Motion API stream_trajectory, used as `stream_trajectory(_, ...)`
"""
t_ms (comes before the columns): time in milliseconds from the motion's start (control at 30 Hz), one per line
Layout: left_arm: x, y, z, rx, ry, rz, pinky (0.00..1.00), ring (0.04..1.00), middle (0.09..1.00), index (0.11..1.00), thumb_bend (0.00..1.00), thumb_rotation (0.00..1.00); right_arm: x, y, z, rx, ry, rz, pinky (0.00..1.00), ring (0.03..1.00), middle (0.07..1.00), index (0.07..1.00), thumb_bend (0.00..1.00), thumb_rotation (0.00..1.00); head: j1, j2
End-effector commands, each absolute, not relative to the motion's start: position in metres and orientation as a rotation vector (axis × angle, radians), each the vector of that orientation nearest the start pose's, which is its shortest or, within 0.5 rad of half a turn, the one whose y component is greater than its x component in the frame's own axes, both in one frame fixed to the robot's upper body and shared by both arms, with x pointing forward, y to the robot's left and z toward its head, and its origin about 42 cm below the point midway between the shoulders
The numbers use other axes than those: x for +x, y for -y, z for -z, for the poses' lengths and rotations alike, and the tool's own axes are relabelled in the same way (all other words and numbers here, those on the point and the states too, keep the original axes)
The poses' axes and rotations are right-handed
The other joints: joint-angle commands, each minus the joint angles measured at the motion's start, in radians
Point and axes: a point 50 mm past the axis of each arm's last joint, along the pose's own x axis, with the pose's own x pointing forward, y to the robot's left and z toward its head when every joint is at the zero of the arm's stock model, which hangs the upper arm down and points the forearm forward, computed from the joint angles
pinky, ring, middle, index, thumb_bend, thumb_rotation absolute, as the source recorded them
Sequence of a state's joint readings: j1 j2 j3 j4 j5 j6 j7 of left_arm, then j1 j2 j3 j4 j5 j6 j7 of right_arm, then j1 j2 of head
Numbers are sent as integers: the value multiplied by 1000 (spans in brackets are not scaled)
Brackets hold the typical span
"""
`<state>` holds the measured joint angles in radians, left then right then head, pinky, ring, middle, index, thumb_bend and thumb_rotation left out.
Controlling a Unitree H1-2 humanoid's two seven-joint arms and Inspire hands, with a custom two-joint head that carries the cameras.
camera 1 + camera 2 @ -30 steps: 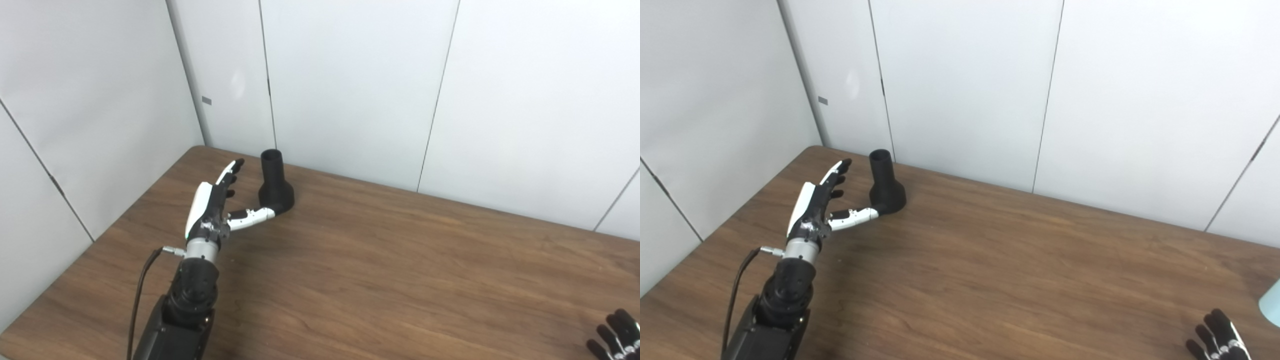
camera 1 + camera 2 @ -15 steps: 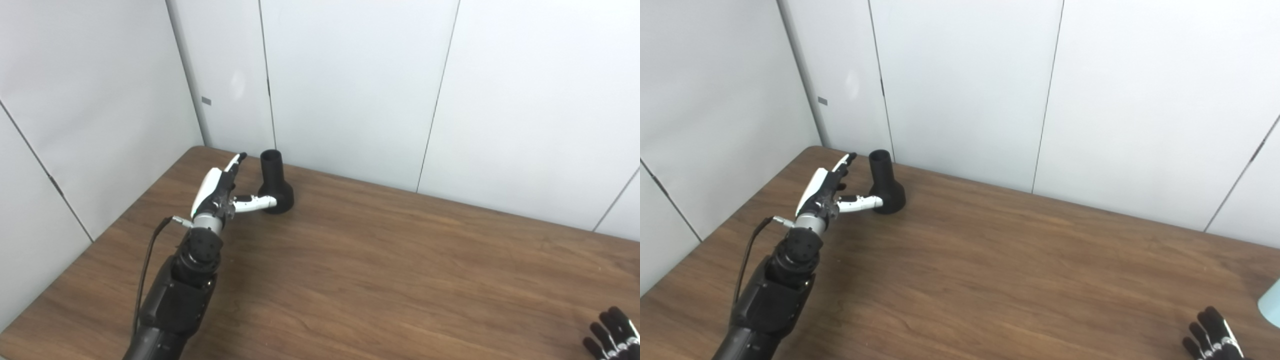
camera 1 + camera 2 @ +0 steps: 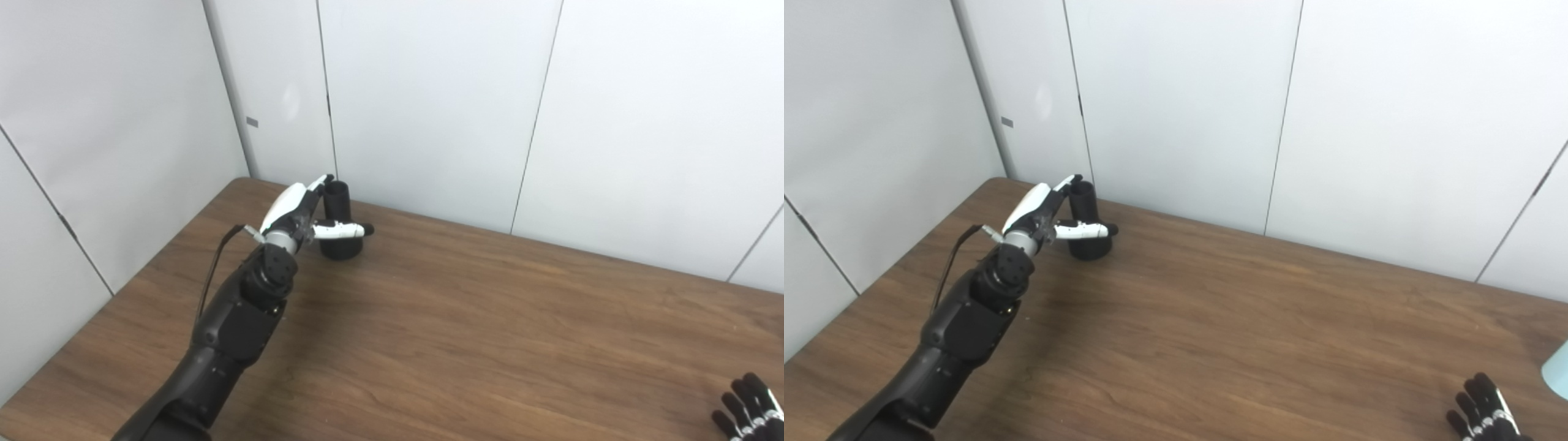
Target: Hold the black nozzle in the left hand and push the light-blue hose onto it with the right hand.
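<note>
The black nozzle has a narrow neck (image 3: 337, 201) on top of a wide base (image 3: 341, 247), so I expect the light-blue hose to go over only the neck when I push the hose.
The black nozzle (image 3: 338, 222) stands upright on its wide base near the table's far left corner, narrow neck up. My left hand (image 3: 301, 211) is open right at it: the fingers reach beside the neck on its left and the thumb crosses in front of the neck. It has not closed on the nozzle. My right hand (image 3: 1482, 415) shows only as black fingertips at the bottom right edge, fingers apart and empty. A bit of the light-blue cup (image 3: 1557, 371) shows at the right edge of the right eye view, just right of that hand.
The brown wooden table (image 3: 478, 331) fills the lower picture. White wall panels (image 3: 429, 104) stand close behind the nozzle and along the left side. A black cable (image 3: 211, 278) runs along my left forearm.
My left hand has moved forward and right from beside the nozzle's base up to its neck, with the thumb now across the front. The nozzle stands where it was. The right hand has barely moved.
</note>
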<state>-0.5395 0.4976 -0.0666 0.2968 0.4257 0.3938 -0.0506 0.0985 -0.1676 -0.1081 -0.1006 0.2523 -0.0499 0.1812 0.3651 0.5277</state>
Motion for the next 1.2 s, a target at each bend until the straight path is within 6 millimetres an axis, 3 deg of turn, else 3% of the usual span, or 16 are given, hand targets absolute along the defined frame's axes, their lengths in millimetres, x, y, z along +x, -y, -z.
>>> stream_trajectory(0,458,-369,-263,925,-88,-255,965,1000,978,957,1000,436,248,287,-117,61,114,-72,942,972,969,965,774,988,0,0)
stream_trajectory(200,471,-367,-254,904,-181,-267,996,999,975,954,1000,416,247,284,-120,52,116,-71,928,971,965,963,769,998,-5,3)
stream_trajectory(333,475,-370,-244,909,-214,-293,955,962,953,950,1000,413,246,284,-122,48,115,-68,912,961,953,958,760,1000,-7,6)
stream_trajectory(633,474,-377,-231,827,-237,-316,993,985,963,949,940,340,245,284,-122,45,118,-76,919,973,965,967,739,1000,-6,11)
stream_trajectory(900,472,-372,-231,871,-200,-313,818,866,860,850,963,369,244,283,-125,40,128,-80,923,971,961,970,710,1000,-9,19)
stream_trajectory(1167,471,-352,-246,877,-169,-241,820,851,838,842,982,383,242,284,-129,42,119,-74,941,970,957,971,692,1000,-13,29)
